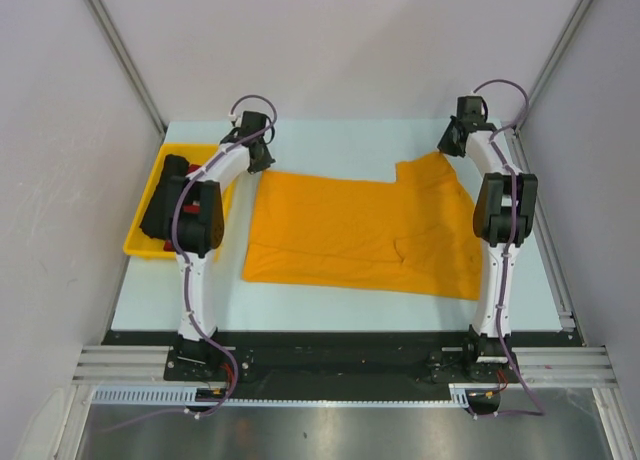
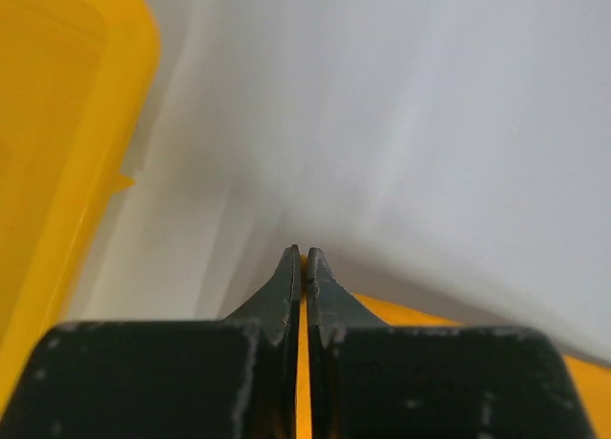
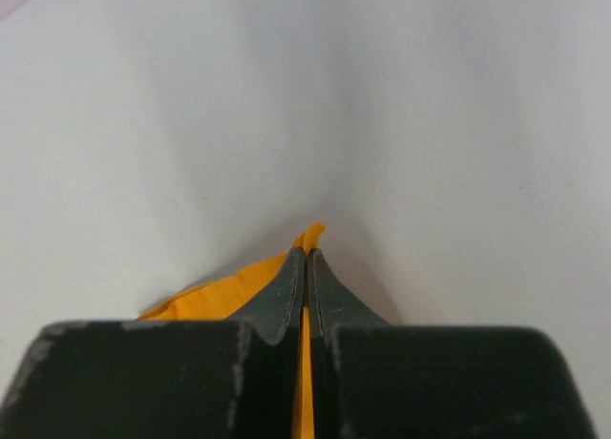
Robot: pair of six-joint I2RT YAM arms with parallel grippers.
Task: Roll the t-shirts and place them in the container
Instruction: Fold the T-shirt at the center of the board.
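Observation:
Both ends of the t-shirt's far edge (image 1: 432,160) are pinched in my grippers, so my right gripper should keep folding the t-shirt's corner over the spread cloth (image 1: 452,225) until the corner lies down.
The mustard orange-yellow t-shirt (image 1: 350,235) lies partly folded across the middle of the table. My left gripper (image 1: 262,162) is shut on its far left corner; a thin strip of the shirt's cloth (image 2: 304,382) shows between the jaws in the left wrist view. My right gripper (image 1: 448,145) is shut on the far right corner; the shirt's cloth (image 3: 224,291) pokes out past the fingertips in the right wrist view. A black roll (image 1: 163,205) and a bit of a dark red one (image 1: 168,248) lie in the tray, partly hidden by my left arm.
A rigid bright yellow tray (image 1: 146,185) stands at the table's left edge; its rim (image 2: 67,172) fills the left of the left wrist view. Grey walls close in the table at back and sides. Bare table surface lies beyond the shirt's far edge.

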